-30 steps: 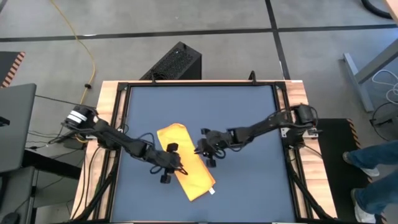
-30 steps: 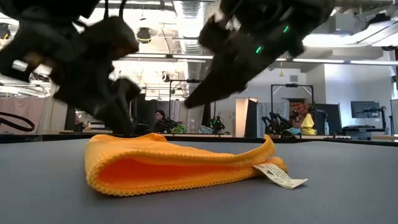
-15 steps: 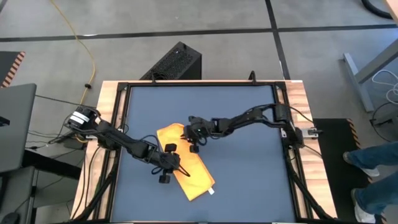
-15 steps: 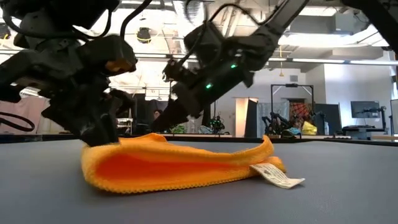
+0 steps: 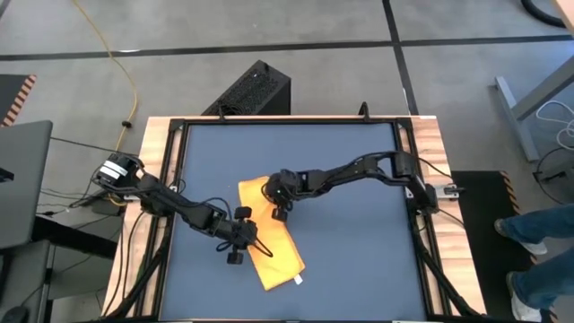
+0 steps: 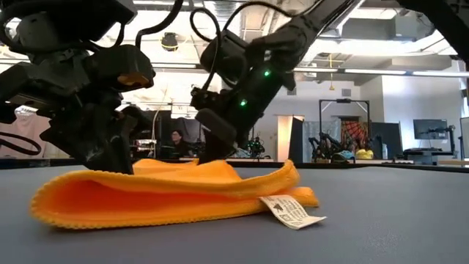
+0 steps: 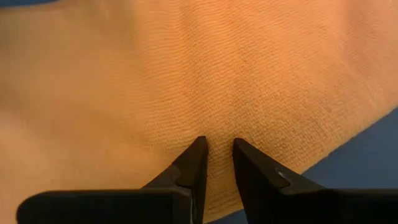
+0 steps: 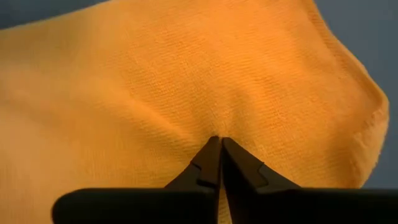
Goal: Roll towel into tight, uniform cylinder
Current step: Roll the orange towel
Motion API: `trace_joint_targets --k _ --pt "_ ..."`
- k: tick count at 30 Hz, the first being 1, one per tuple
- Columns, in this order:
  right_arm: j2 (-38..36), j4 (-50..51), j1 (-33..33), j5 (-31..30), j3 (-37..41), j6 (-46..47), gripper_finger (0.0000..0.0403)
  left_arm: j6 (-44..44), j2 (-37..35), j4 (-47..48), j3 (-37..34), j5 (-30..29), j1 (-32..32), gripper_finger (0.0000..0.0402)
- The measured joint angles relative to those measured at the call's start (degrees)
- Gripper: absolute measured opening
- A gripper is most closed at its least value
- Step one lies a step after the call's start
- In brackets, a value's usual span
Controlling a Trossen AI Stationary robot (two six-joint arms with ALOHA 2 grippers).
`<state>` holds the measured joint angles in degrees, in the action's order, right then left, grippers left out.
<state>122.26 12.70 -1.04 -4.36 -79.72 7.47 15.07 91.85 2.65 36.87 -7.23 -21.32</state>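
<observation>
The yellow towel lies at a slant with its tag end toward the front, so my left gripper should pull that end of the towel toward its own side to lay the towel crosswise.
The yellow towel lies folded flat on the dark blue mat, slanting from mid-table toward the front, its white tag at the near end. My left gripper is down on the towel's left edge, fingers almost together with a small gap between them. My right gripper is shut on the towel's far end, the cloth puckered at its tips. In the low view the towel shows an open fold at the left, the tag at the right, and both grippers touch its top.
A black frame borders the mat. A black box stands on the floor beyond the far edge. A grey laptop is at the left. A person's legs show at the right. Bare mat lies right of the towel.
My right gripper has swung left from beside the towel, come down on its far end and shut on it. The towel has turned a little in place. My left gripper stays on it.
</observation>
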Motion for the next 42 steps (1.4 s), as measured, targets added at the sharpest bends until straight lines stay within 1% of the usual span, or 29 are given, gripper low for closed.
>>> trace_joint_targets --k 5,8,13,15,17,19,21,24,25,27,30,33,36,38,42 --pt "-0.8 4.4 5.4 -5.0 0.1 9.2 0.0022 -1.9 -0.8 1.7 -0.1 -1.0 0.0 0.0068" --pt "-0.7 4.8 9.0 -9.4 -0.2 13.0 0.0021 -3.3 -2.8 6.1 -0.2 -2.3 0.0 0.0068" --pt "-0.4 5.9 12.7 -16.0 -1.7 13.7 0.0025 -7.3 -9.5 15.0 -0.5 -2.7 0.1 0.0068" --pt "-0.2 7.0 12.7 -17.8 -2.8 12.8 0.0025 -9.2 -13.1 16.9 -0.5 -2.6 0.1 0.0068" --pt "-0.2 7.7 11.9 -18.2 -3.7 11.1 0.0024 -10.8 -17.4 18.3 -0.4 -2.6 0.1 0.0068" --pt "-0.2 7.4 10.4 -18.3 -4.1 10.2 0.0023 -11.5 -21.4 18.0 -0.4 -2.1 0.1 0.0068" --pt "-0.2 7.3 8.7 -18.6 -4.1 10.1 0.0023 -10.9 -24.7 15.2 -0.5 -0.5 0.1 0.0068" --pt "-0.2 7.6 6.2 -17.8 -4.1 10.0 0.0025 -9.4 -26.8 3.6 -2.1 5.4 -0.8 0.0068" --pt "-0.2 7.6 5.4 -17.0 -4.1 9.9 0.0025 -9.4 -26.4 -0.2 -3.1 7.1 -1.5 0.0068" --pt "-0.2 7.7 4.2 -16.1 -4.1 9.2 0.0025 -9.4 -23.9 -5.7 -4.8 8.1 -3.3 0.0068" --pt "-0.2 7.9 2.9 -16.0 -4.2 8.7 0.0025 -8.1 -17.4 -13.0 -6.5 8.3 -5.4 0.0068" --pt "-0.3 8.0 1.5 -15.0 -4.2 8.5 0.0025 -5.7 -9.8 -17.5 -6.6 9.1 -6.8 0.0068" --pt "-0.3 8.2 0.7 -14.5 -4.2 8.5 0.0025 -4.1 -3.9 -20.7 -6.6 11.6 -7.3 0.0068" --pt "-0.3 8.5 0.3 -14.4 -4.3 8.3 0.0025 -3.2 -1.1 -20.2 -6.1 13.1 -7.2 0.0068" --pt "-0.4 10.5 0.3 -13.7 -4.3 8.5 0.0025 -2.2 0.7 -16.9 -5.3 16.0 -6.3 0.0068"
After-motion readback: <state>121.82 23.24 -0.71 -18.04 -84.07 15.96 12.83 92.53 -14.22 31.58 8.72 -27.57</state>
